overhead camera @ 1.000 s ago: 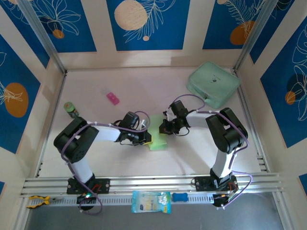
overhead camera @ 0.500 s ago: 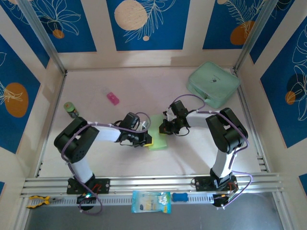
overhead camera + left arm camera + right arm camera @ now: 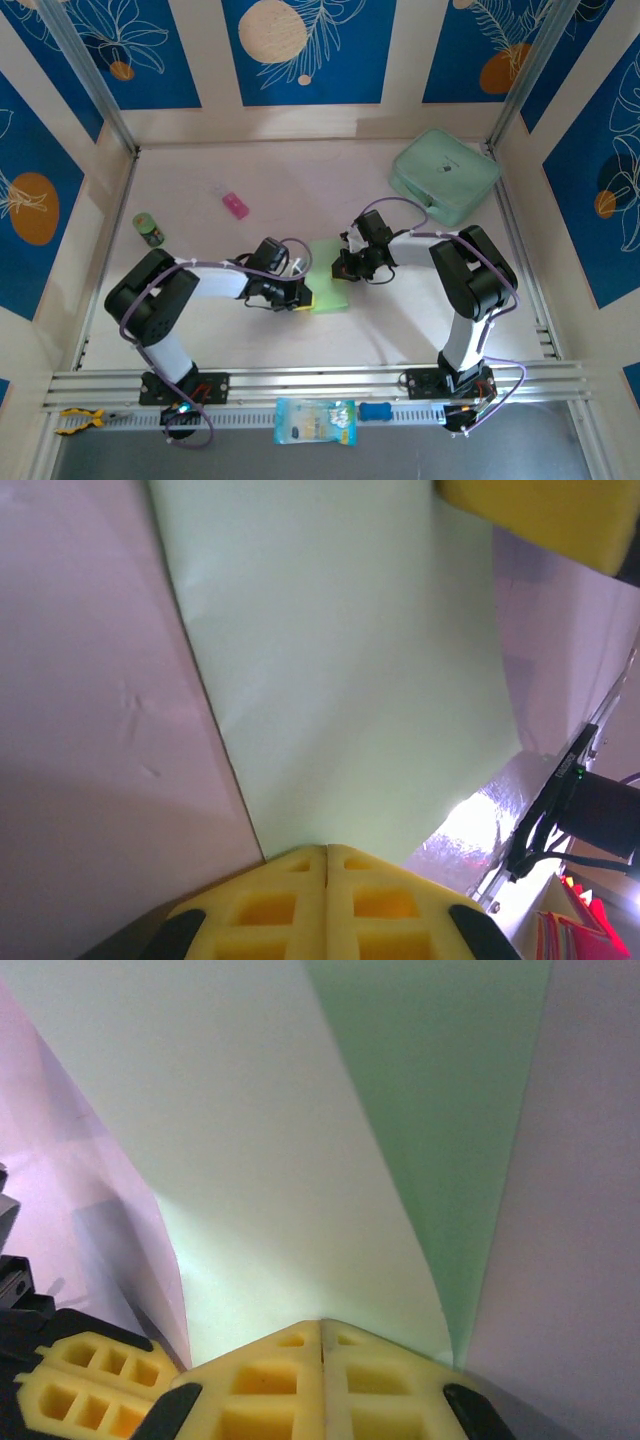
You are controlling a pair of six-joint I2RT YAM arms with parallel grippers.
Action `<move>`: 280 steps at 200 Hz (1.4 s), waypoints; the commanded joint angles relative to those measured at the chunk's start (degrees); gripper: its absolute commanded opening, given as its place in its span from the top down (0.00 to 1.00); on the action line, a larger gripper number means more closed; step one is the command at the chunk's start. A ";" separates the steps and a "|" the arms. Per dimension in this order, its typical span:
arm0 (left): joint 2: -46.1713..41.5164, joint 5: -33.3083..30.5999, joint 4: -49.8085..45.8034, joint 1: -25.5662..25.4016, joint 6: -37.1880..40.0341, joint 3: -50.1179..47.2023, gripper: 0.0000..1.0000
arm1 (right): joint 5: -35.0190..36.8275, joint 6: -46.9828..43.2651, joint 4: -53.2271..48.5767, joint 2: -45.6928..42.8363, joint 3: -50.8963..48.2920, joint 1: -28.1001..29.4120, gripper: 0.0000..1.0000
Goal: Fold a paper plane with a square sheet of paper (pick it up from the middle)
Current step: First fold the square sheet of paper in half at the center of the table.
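Observation:
The paper still bows up while my left gripper is at the fold's near end, so I should press back along the fold to its far end.
The square sheet of paper is pale green and hangs between my two grippers at the table's middle. My left gripper is shut, and the paper's near edge runs into its closed yellow fingertips. My right gripper is also shut. The sheet curves up into its fingertips over a darker green layer. Each wrist view catches the other gripper's yellow finger, the right one and the left one. No paper plane shape shows.
A thick mint-green zip case lies at the back right. A pink item and a small green bottle sit at the left. A snack packet and a yellow clamp rest on the front rail.
The sheet now reaches about as far back between the grippers as a second ago. The left gripper has shifted slightly toward the near side. The right arm has barely moved.

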 commanded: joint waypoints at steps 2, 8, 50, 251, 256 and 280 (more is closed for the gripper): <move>-2.51 -0.60 -3.49 -0.65 -0.03 3.32 1.00 | 7.14 0.33 -5.97 1.11 -2.92 -0.50 1.00; -2.79 -0.54 -2.96 -0.71 -0.60 3.78 1.00 | 7.05 0.27 -6.01 1.21 -2.95 -0.50 1.00; -0.20 1.38 1.48 -0.81 -3.07 3.74 1.00 | 6.96 0.19 -5.79 1.29 -2.95 -0.49 1.00; -13.42 -5.50 -7.30 -1.98 5.71 -2.45 1.00 | 5.54 -0.34 -5.27 1.04 -3.40 -0.50 1.00; -13.60 -5.52 -7.33 -1.60 6.10 -1.68 1.00 | 5.44 -0.34 -5.29 1.02 -3.39 -0.50 1.00; -10.62 -3.60 -3.52 2.13 5.63 1.79 1.00 | 5.38 -0.28 -5.31 1.28 -3.30 -0.36 1.00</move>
